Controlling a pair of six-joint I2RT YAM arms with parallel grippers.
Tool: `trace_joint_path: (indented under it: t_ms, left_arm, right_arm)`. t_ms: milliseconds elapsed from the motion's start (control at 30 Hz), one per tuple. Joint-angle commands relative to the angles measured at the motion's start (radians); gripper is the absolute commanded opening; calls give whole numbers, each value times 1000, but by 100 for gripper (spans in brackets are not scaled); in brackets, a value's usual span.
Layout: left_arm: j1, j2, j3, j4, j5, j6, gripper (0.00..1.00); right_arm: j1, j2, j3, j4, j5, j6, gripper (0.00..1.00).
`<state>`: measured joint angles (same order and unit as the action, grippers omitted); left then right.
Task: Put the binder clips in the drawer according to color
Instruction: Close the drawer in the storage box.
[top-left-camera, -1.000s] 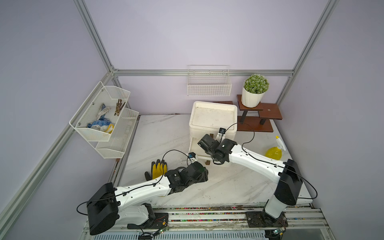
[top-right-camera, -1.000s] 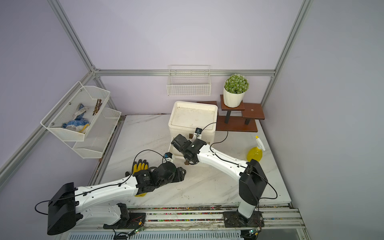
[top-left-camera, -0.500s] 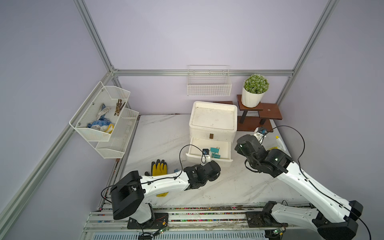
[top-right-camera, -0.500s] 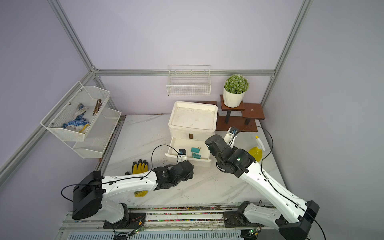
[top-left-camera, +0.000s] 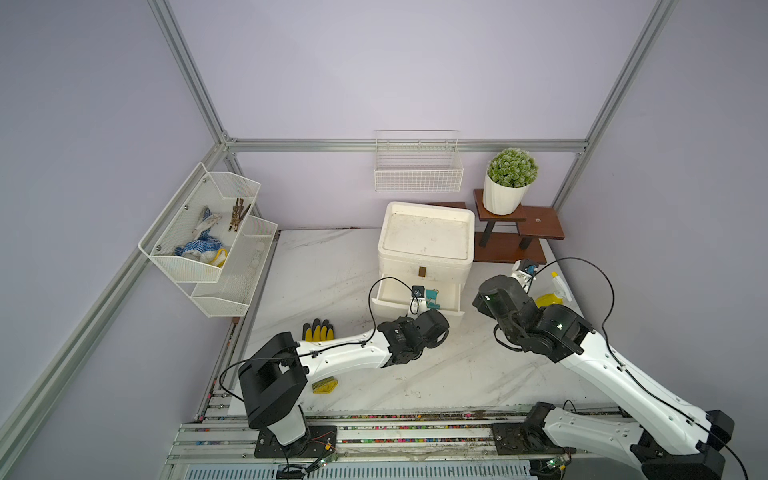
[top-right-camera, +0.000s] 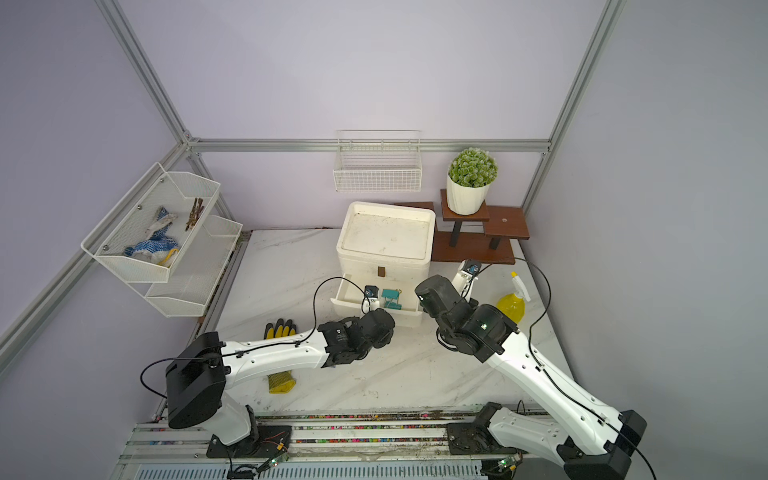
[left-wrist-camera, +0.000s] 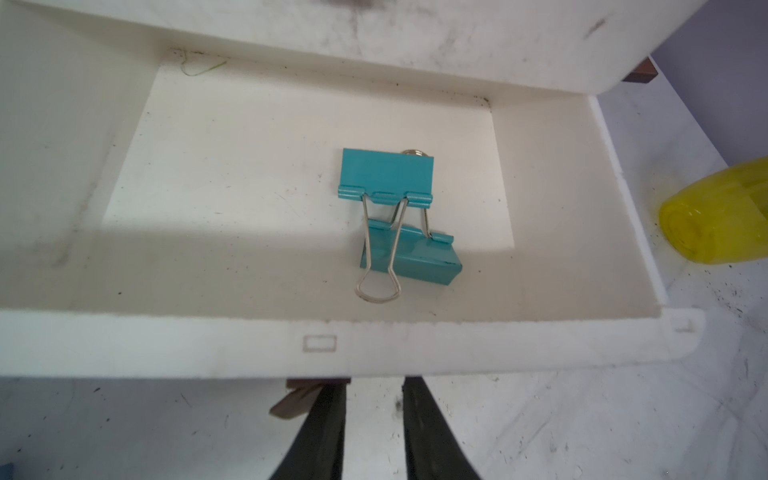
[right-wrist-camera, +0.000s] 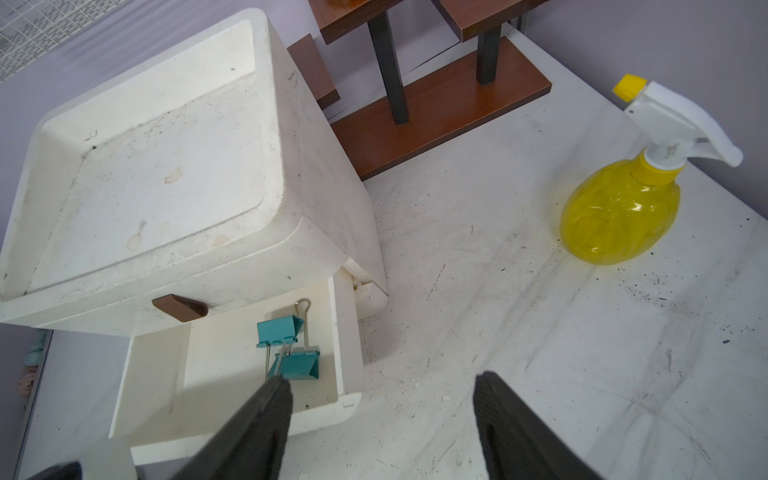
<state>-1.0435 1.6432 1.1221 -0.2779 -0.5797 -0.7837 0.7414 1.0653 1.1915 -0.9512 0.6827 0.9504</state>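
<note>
The open drawer with teal clips sticks out over the lower drawer, so the robot's left gripper should first push the open drawer's front side (left-wrist-camera: 480, 348) in and then open the lower drawer.
Two teal binder clips (left-wrist-camera: 386, 172) (left-wrist-camera: 415, 257) lie together in the right half of the open bottom drawer (left-wrist-camera: 166, 345) of the white cabinet (top-left-camera: 426, 232). Both top views show them (top-left-camera: 432, 296) (top-right-camera: 390, 296), and so does the right wrist view (right-wrist-camera: 278, 328). My left gripper (left-wrist-camera: 374, 382) sits low at the drawer's front wall. Its jaws are a narrow gap apart with only table between them, and the drawer's brown handle tab (left-wrist-camera: 291, 405) is just outside one finger. My right gripper (right-wrist-camera: 384, 380) hangs open and empty above the table, right of the drawer (right-wrist-camera: 232, 415).
The upper drawer is shut, its brown handle (right-wrist-camera: 178, 307) showing. A yellow spray bottle (right-wrist-camera: 619, 212) stands right of the cabinet. Behind it is a wooden stand (top-left-camera: 519, 237) with a potted plant (top-left-camera: 505, 195). A yellow-black glove (top-left-camera: 318, 332) lies under my left arm.
The right arm has pulled back from the cabinet front to the right. The bottom drawer now stands open with the teal clips showing. My left gripper reached the drawer front and its jaws narrowed.
</note>
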Motion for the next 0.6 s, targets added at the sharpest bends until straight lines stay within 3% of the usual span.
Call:
trace_joint_path:
  t_ms: [0,267,467,567]
  left_arm:
    - [67,26,59,115,-17,84,29]
    - [120,145,174,153,44,109,31]
    - [133,200,238,144,37,103,52]
    - [137,215,259,143,34,102,56]
  right_arm:
    - [-4,-23,-18,-11,12,17,75]
    - [-5,-40,-35,-13,23,21,75]
    - [-7,-54,-59,-14,20,29,75]
    - [-6,-58,-70,-13,15,38,75]
